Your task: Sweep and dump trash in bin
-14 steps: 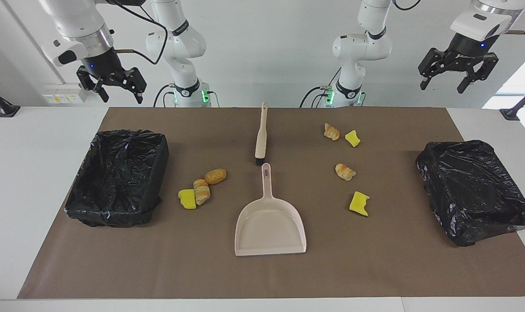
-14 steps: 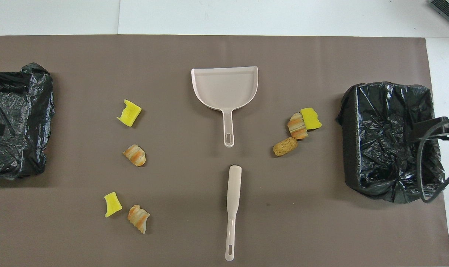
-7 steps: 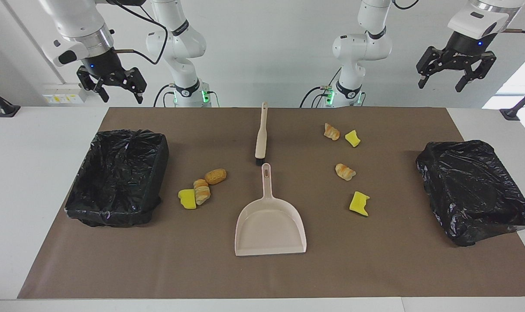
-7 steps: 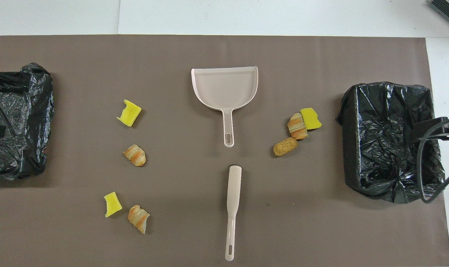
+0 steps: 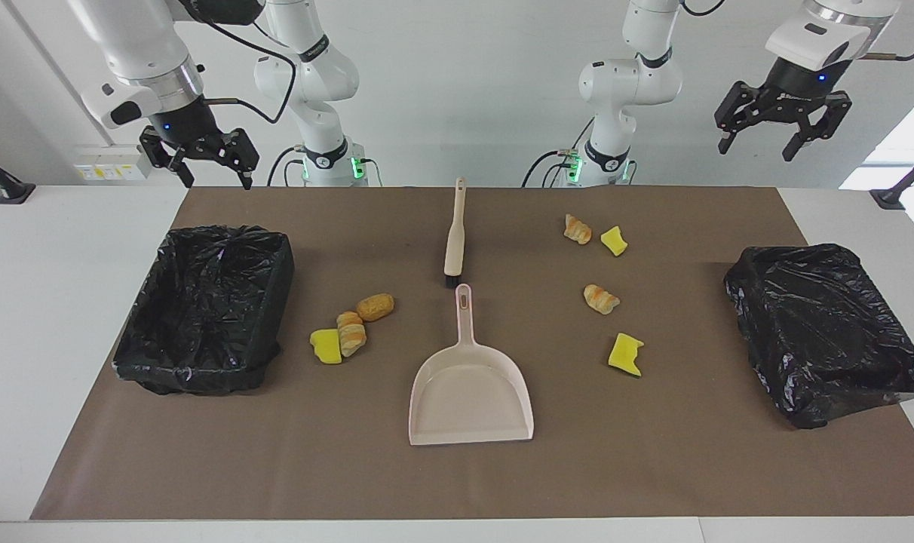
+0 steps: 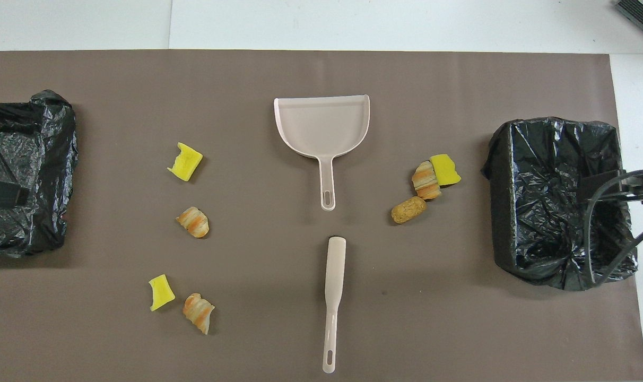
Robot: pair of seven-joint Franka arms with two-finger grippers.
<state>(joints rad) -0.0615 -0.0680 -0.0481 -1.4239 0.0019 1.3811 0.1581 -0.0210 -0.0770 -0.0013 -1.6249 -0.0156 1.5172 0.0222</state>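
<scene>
The brush (image 6: 335,270) is out of the way of the dustpan and trash, so my left gripper should go on to its slim handle (image 6: 330,331) before the open fingers are on both sides of the handle.
The trash lies in two groups on the brown mat. Three pieces (image 5: 348,332) (image 6: 427,183) sit beside the open black-lined bin (image 5: 204,309) (image 6: 560,201) at the right arm's end. Several more pieces (image 5: 600,299) (image 6: 193,222) are scattered toward the left arm's end. A pink dustpan (image 5: 470,392) (image 6: 321,127) lies mid-mat. Its handle points at the brush (image 5: 455,234) (image 6: 335,286), which lies nearer to the robots. My right gripper (image 5: 217,177) hangs open and empty, high by the bin. My left gripper (image 5: 757,147) hangs open and empty, high at the other end.
A second box wrapped in a black bag (image 5: 826,332) (image 6: 24,170) stands at the left arm's end of the mat. The right arm's cable (image 6: 618,212) crosses over the open bin in the overhead view. White table borders the mat.
The right gripper has dropped slightly. The left gripper has drifted a little toward the middle. Nothing on the mat has moved.
</scene>
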